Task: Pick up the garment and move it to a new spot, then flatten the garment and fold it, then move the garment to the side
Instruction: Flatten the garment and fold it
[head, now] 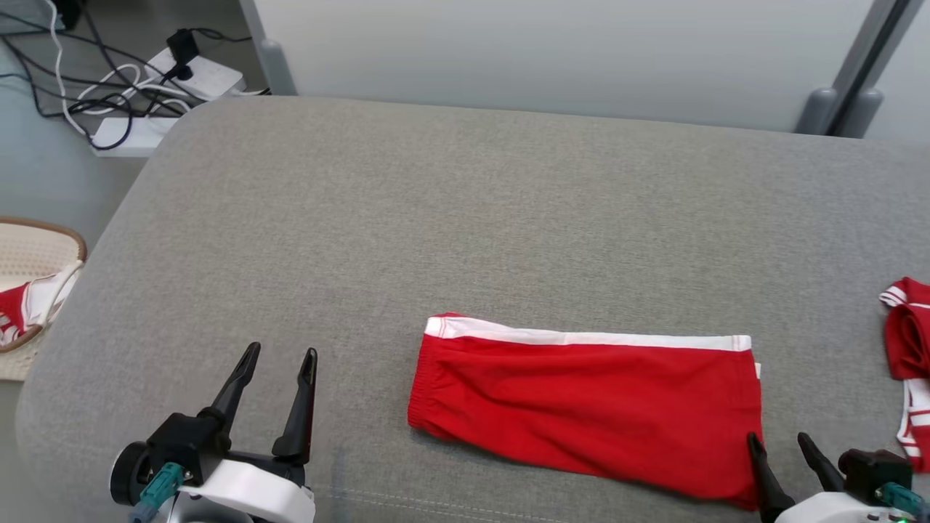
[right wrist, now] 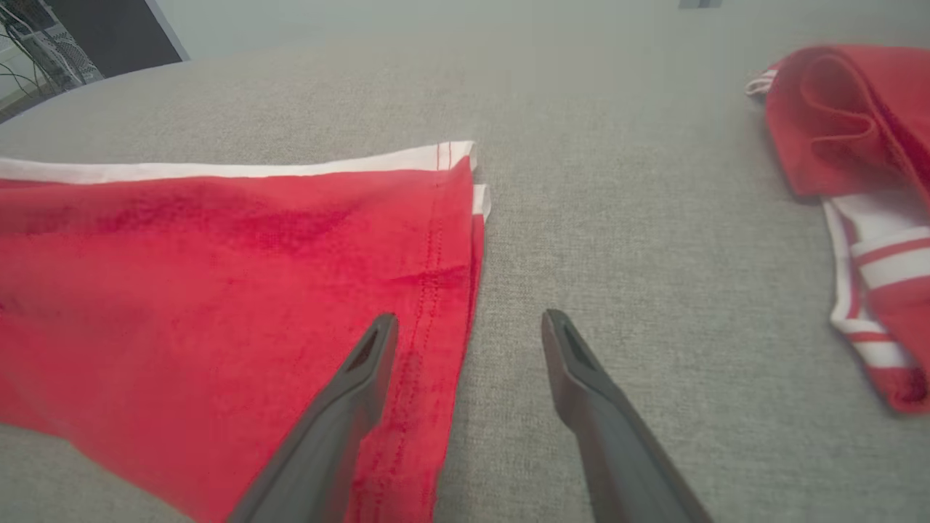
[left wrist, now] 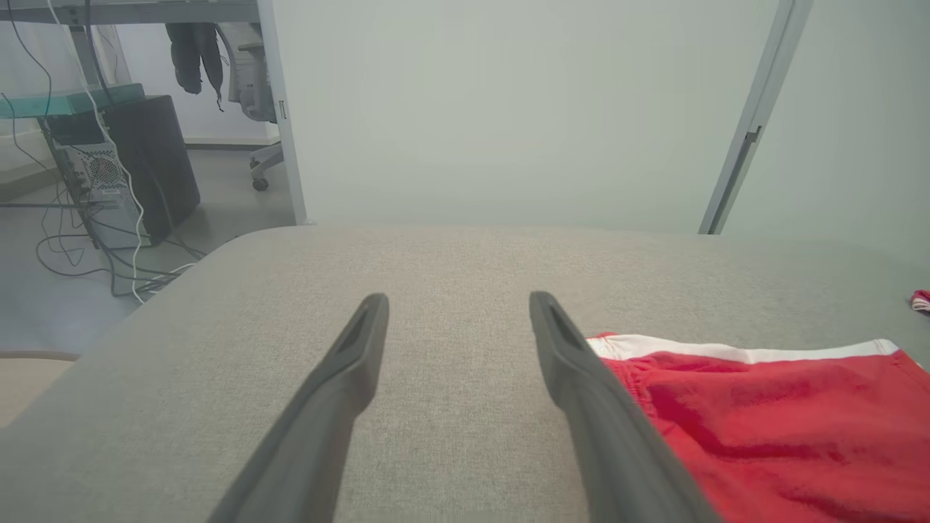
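Note:
My gripper is going to carry both layers of the garment point(head: 741, 436) across, and they should fold over together, because another hem point(head: 757, 370) shows beneath the top one.
The garment point(head: 588, 407) is a pair of red shorts with a white stripe along its far edge, lying folded in a flat band on the grey cushion point(head: 465, 232). My left gripper point(head: 280, 357) stands open to the left of it, apart from the cloth. In the left wrist view the left gripper point(left wrist: 458, 299) has bare cushion between its fingers and the garment point(left wrist: 785, 421) to its right. My right gripper point(head: 779, 438) is open at the garment's right end. In the right wrist view the right gripper point(right wrist: 468, 319) straddles the hem of the garment point(right wrist: 218, 290), one finger over cloth.
A second red and white piece of clothing point(head: 908, 356) lies crumpled at the cushion's right edge, and shows as red and white clothing point(right wrist: 857, 181) in the right wrist view. A woven basket point(head: 43, 250) with red cloth stands on the floor at left. Cables and power strips point(head: 145, 94) lie beyond.

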Controlling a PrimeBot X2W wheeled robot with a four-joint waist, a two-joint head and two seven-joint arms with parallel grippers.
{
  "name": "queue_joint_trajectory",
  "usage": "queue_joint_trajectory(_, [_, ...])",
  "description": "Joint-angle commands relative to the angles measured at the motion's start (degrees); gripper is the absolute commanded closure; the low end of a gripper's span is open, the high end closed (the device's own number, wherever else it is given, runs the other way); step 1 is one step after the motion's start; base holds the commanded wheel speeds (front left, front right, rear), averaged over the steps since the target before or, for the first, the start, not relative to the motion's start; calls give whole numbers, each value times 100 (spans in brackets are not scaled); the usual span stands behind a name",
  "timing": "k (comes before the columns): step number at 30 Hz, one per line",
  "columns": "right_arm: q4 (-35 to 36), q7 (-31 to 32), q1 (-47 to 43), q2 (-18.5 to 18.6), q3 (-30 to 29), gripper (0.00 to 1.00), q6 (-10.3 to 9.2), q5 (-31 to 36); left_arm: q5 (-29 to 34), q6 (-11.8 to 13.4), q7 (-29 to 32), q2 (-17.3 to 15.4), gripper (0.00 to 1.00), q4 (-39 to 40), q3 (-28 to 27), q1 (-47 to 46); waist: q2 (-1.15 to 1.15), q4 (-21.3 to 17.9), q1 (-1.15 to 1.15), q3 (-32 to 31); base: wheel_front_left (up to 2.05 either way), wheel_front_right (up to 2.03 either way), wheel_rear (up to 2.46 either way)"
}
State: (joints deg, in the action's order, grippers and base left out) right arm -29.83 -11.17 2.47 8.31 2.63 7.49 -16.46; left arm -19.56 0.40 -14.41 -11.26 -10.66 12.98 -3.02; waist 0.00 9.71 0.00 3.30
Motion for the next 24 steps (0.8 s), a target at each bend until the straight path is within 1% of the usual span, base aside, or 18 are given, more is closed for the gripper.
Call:
queue_joint_trajectory(1, [-141, -20, 295, 155, 208, 0, 0, -119, 59, -57, -59, -35, 0, 66, -191, -328, 0, 92, 0, 58, 0, 0, 0])
queue_joint_trajectory(7, [-1103, 48, 858, 157, 518, 0, 0, -516, 114, -177, -59, 15, 0, -68, -216, -412, 0, 181, 0, 148, 0, 0, 0])
queue_joint_trajectory(11, [-1500, 147, 1158, 162, 856, 0, 0, -807, 149, -231, -59, 39, 0, -101, -276, -438, 0, 188, 0, 161, 0, 0, 0])
queue_joint_trajectory(12, [-1569, 190, 1209, 169, 963, 75, 0, -888, 156, -244, -59, 44, 0, -108, -293, -441, 0, 186, 0, 161, 0, 0, 0])
queue_joint_trajectory(13, [-1627, 252, 1251, 176, 1065, 100, 0, -983, 160, -255, -59, 47, 0, -120, -313, -441, 0, 177, 0, 162, 0, 0, 0])
queue_joint_trajectory(18, [-1698, 208, 1392, 357, 1298, 100, 0, -1443, 195, -286, -59, 85, 0, -131, -428, -425, 0, 96, 0, 162, 0, 0, 0])
queue_joint_trajectory(24, [-1821, -57, 1488, 736, 1020, 100, 0, -1825, 265, -354, -59, 166, 0, -136, -506, -437, 0, -25, 0, 193, 0, 0, 0])
